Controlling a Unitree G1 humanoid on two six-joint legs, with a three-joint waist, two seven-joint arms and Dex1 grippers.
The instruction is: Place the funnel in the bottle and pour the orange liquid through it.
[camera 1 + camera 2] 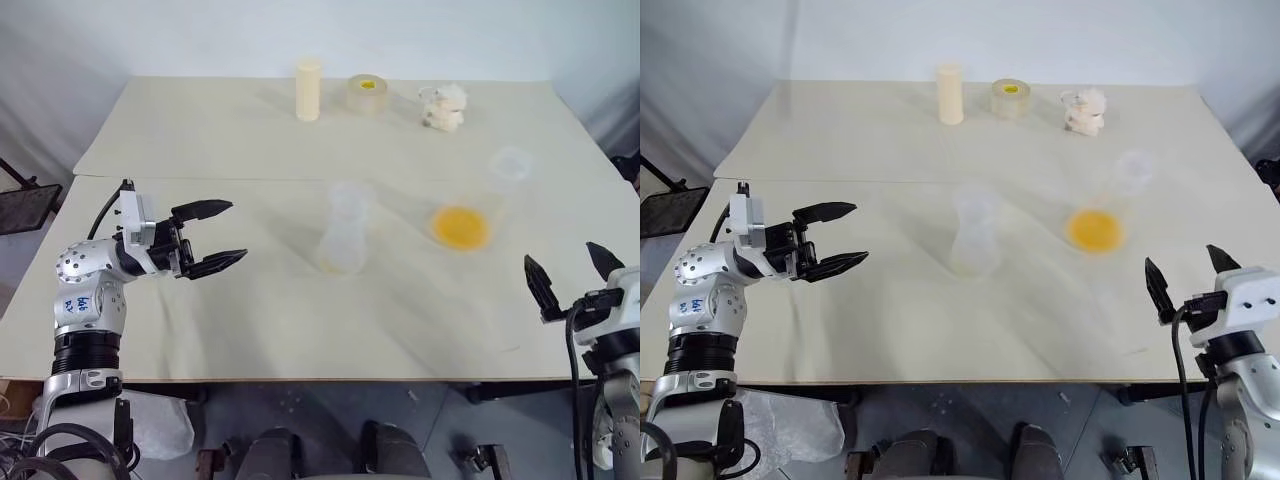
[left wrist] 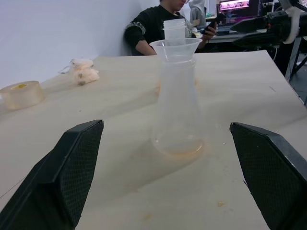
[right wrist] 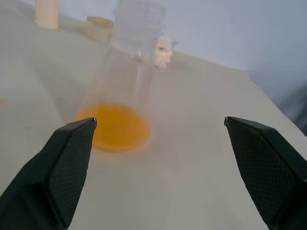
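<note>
The funnel sits in the bottle [image 1: 349,198] and the way to the flask is open, so the robot's right gripper should keep moving toward the flask's neck [image 1: 510,168] and close there.
The clear cone-shaped bottle [image 1: 343,245] stands upright at the table's middle, with the transparent funnel [image 2: 175,46] seated in its neck. To its right, a larger clear flask [image 3: 129,72] holds a shallow pool of orange liquid [image 1: 460,227]. My left gripper [image 1: 238,231] hovers open to the left of the bottle, pointing toward it and apart from it. My right gripper [image 1: 560,253] is open near the table's front right edge, short of the flask, with nothing between its fingers.
A cream cylinder [image 1: 308,88], a tape roll [image 1: 367,94] and a crumpled white wad [image 1: 442,107] stand along the far side of the table [image 1: 200,320]. A person [image 2: 153,26] sits beyond the table's right end.
</note>
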